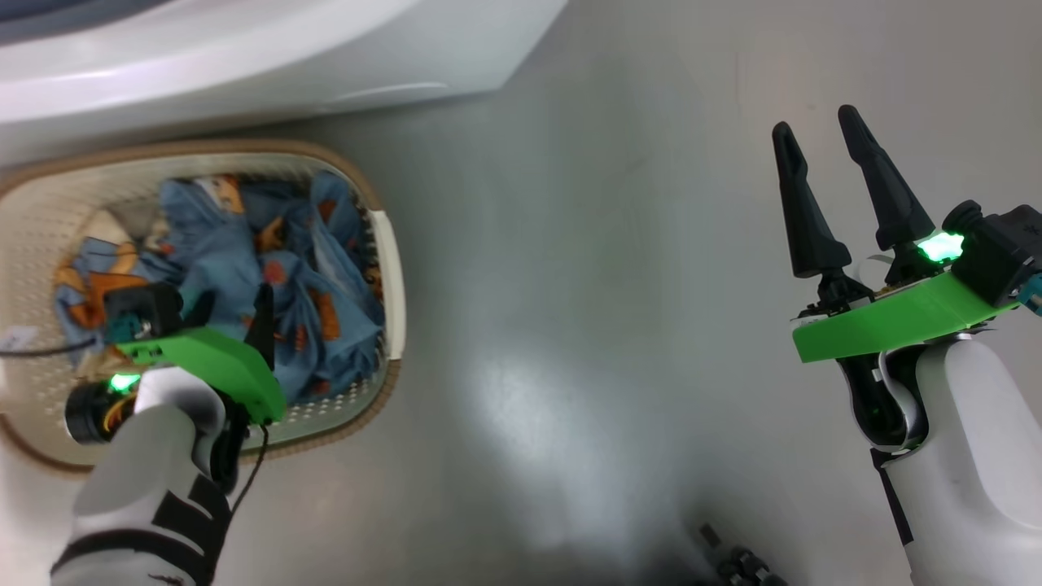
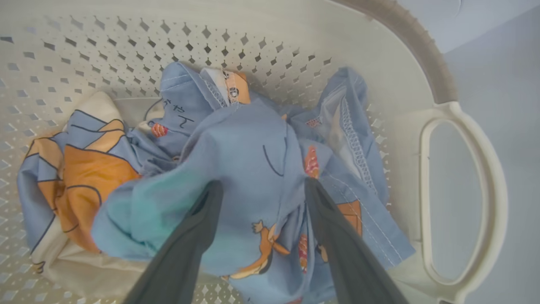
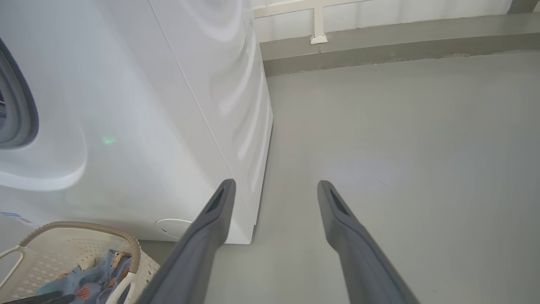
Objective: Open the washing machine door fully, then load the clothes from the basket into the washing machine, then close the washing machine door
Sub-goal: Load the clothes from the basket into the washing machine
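Observation:
The clothes with the big orange print (image 2: 94,175) should stay behind in the basket when I lift the blue fold, because the fold's loose edge (image 2: 120,192) only rests over them.
The cream basket (image 1: 244,147) with a brown rim sits on the floor in front of the white washing machine (image 1: 244,57). Light blue clothes (image 1: 317,285) with orange prints lie crumpled in it. My left gripper (image 1: 232,313) is down inside the basket and open. In the left wrist view its two fingers straddle a raised fold of the clothes (image 2: 253,143), with the left gripper (image 2: 262,183) not closed on it. My right gripper (image 1: 816,122) hangs open over bare floor far to the right. The washing machine door opening is mostly out of view.
The right wrist view shows the washing machine (image 3: 147,105) front and side, a grey gasket edge (image 3: 19,105), the basket (image 3: 80,228) below it, and my right gripper (image 3: 276,184). Grey floor (image 1: 586,285) stretches between the arms. A low wall ledge (image 3: 379,46) runs behind.

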You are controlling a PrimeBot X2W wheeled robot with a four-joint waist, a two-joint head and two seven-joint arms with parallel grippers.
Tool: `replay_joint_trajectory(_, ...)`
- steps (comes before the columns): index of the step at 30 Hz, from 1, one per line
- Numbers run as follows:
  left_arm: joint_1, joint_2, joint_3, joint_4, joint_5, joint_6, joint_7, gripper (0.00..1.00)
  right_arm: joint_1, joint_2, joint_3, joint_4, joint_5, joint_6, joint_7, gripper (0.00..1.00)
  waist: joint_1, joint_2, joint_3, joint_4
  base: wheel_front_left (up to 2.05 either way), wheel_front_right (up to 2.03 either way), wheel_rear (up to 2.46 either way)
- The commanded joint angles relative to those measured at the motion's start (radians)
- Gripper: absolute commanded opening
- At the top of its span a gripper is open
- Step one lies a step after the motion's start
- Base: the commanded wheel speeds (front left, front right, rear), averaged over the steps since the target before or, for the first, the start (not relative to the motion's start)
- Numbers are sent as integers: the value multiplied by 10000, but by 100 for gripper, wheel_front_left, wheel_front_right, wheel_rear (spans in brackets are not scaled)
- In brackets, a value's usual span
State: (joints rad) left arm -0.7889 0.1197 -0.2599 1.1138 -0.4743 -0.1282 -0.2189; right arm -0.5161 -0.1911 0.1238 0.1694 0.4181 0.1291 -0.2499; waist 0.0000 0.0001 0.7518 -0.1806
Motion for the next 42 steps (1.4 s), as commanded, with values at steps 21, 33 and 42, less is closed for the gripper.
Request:
replay_joint_trajectory(21, -1058, 1513, -3928, -680, -2842, -24, 1034, 100, -121, 327, 238, -422, 55, 16, -118, 100, 0, -1, 1489, -872, 0, 0, 0)
replay_joint_trajectory(33, -2186, 1445, -4598, 1001, -3229, -25, 2120, 89, -144, 425, 361, -298, 69, 16, -118, 100, 0, -1, 1532, -1104, 0, 0, 0)
replay_joint_trajectory(42, -1910, 1426, -4825, 1003, -3600, -25, 1468, 0, -129, 441, 426, -156, 94, 16, -118, 100, 0, -1, 1049, -968, 0, 0, 0)
